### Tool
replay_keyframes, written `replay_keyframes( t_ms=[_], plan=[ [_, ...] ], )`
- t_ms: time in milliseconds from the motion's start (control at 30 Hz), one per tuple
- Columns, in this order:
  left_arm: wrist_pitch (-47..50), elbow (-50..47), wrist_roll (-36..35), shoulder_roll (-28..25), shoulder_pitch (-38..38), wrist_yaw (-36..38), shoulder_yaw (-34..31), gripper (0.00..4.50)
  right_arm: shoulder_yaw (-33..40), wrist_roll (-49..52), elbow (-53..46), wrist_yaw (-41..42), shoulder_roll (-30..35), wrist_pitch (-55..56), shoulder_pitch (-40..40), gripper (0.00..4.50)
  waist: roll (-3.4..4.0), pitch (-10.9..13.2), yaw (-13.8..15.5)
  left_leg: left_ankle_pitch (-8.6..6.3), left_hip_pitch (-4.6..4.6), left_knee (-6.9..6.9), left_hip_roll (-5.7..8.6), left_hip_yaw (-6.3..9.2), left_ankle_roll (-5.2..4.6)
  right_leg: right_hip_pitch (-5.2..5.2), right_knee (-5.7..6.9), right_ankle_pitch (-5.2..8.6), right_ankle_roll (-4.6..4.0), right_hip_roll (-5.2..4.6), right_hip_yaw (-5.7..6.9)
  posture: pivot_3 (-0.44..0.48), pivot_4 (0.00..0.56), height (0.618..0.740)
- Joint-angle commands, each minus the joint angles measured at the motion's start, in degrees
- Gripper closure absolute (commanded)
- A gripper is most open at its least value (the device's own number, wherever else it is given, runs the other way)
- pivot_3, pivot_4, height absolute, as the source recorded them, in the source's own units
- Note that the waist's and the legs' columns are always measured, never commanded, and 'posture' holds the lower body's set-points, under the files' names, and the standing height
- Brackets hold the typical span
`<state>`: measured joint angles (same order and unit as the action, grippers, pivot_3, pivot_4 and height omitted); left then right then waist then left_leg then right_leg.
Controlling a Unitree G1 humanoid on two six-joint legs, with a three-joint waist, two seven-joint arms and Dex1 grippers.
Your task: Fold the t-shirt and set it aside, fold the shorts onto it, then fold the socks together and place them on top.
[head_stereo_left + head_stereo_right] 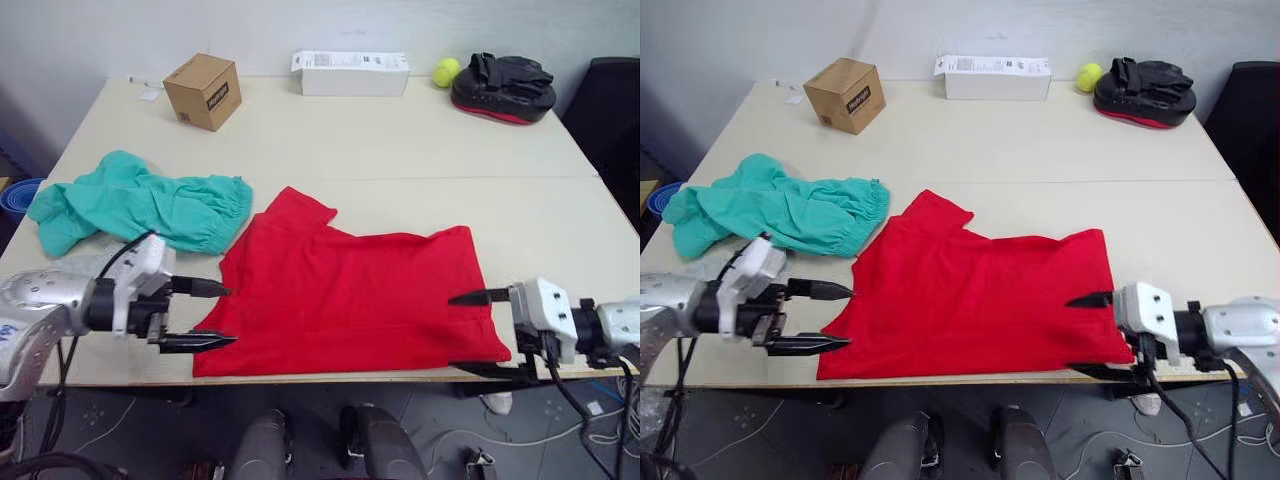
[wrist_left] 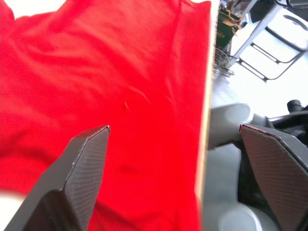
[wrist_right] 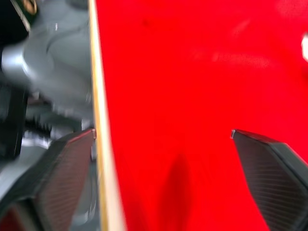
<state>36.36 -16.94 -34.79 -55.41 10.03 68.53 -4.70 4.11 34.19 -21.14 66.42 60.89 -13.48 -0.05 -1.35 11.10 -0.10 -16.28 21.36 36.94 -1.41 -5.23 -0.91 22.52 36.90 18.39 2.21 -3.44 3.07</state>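
Observation:
I expect the sleeve (image 1: 301, 208) to still stick out past the folded edge when I fold the red t-shirt's far edge (image 1: 385, 236) toward me, because the sleeve now reaches well past that edge.
The red t-shirt (image 1: 350, 290) lies spread flat at the table's near edge, one sleeve pointing toward the far side. My left gripper (image 1: 212, 315) is open at the shirt's near left corner, one finger above the cloth edge and one at the table edge. At the near right corner my right gripper (image 1: 472, 333) also stands open, its upper finger (image 1: 478, 296) over the hem. The teal-green shorts (image 1: 140, 208) lie crumpled at the left side. Something pale grey, perhaps the socks (image 1: 95, 258), shows just behind my left arm, mostly hidden.
A cardboard box (image 1: 203, 91) stands at the far left, a long white box (image 1: 350, 72) at the far middle. A yellow-green ball (image 1: 446, 71) and a black-and-red pad (image 1: 502, 87) sit at the far right. The table's near edge (image 2: 206, 125) runs right beside the shirt.

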Motion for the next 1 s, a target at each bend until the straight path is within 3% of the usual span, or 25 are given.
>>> replay_keyframes(
  t_ms=[33,233,333,500,700,733,900,1000],
  plan=[
    [-6.07,2.15,8.33,2.6,2.65,-0.79,8.43,1.34,-7.75,-4.56,-1.57,-2.02,-4.24,-2.95,-4.55,1.25,0.0,0.0,-0.09,0.0,0.07,-0.01,0.0,-0.01,0.0,0.07,0.0,0.0,0.0,0.01,0.0,0.0,0.15,0.74],
    [-14.89,8.21,18.18,6.53,5.27,-0.79,16.94,3.32,-19.09,-18.08,3.19,-3.99,-11.37,0.77,-9.12,3.44,-0.01,0.0,-0.05,-0.02,0.23,0.03,0.0,-0.05,0.01,0.26,0.1,0.0,0.0,0.04,0.01,0.0,0.15,0.74],
    [-17.2,10.67,21.74,7.18,5.95,-1.39,18.64,4.36,-21.43,-23.1,5.88,-5.38,-13.32,2.14,-9.82,4.5,0.0,0.0,-0.04,-0.02,0.23,0.08,0.0,-0.08,-0.02,0.25,0.11,0.0,0.01,0.03,0.01,0.0,0.15,0.74],
    [-16.29,11.08,22.67,7.28,6.19,-1.58,18.58,4.46,-17.93,-25.19,9.97,-4.32,-9.47,4.74,-5.56,4.5,0.0,-0.1,0.08,-0.02,-0.09,0.08,-0.01,-0.06,-0.04,-0.07,0.09,0.0,0.0,0.02,0.01,0.0,0.15,0.74],
    [-16.55,10.49,22.23,6.19,3.5,-1.99,16.54,4.46,-3.38,-21.78,19.89,-1.28,-0.85,10.35,2.54,4.5,-0.31,-0.49,0.13,-0.04,-0.11,0.06,0.02,-0.05,-0.12,-0.15,-0.05,0.0,-0.01,-0.06,0.01,0.0,0.15,0.74],
    [-16.58,10.31,22.15,6.04,2.97,-2.02,16.13,4.46,-1.3,-21.31,21.63,-0.55,0.03,11.22,3.44,4.5,-0.03,-0.59,0.3,-0.05,-0.12,0.06,-0.01,-0.04,-0.11,-0.15,-0.03,0.01,-0.03,-0.05,0.01,0.0,0.15,0.74],
    [-16.44,10.14,21.97,5.79,1.71,-2.23,14.35,4.46,3.91,-15.94,22.81,3.23,-0.06,10.93,4.23,4.5,0.01,-0.58,0.1,-0.07,-0.12,0.01,0.0,-0.05,-0.17,-0.17,-0.13,0.02,-0.04,-0.06,0.0,0.0,0.15,0.74],
    [-15.59,9.57,20.53,5.33,1.68,-1.55,12.82,4.46,6.23,-7.99,18.1,3.81,-1.36,2.23,0.97,4.5,0.3,-0.51,-0.2,-0.06,-0.11,-0.03,0.0,-0.06,-0.15,-0.1,-0.05,0.02,-0.05,-0.06,0.0,0.0,0.15,0.74]
  ],
)
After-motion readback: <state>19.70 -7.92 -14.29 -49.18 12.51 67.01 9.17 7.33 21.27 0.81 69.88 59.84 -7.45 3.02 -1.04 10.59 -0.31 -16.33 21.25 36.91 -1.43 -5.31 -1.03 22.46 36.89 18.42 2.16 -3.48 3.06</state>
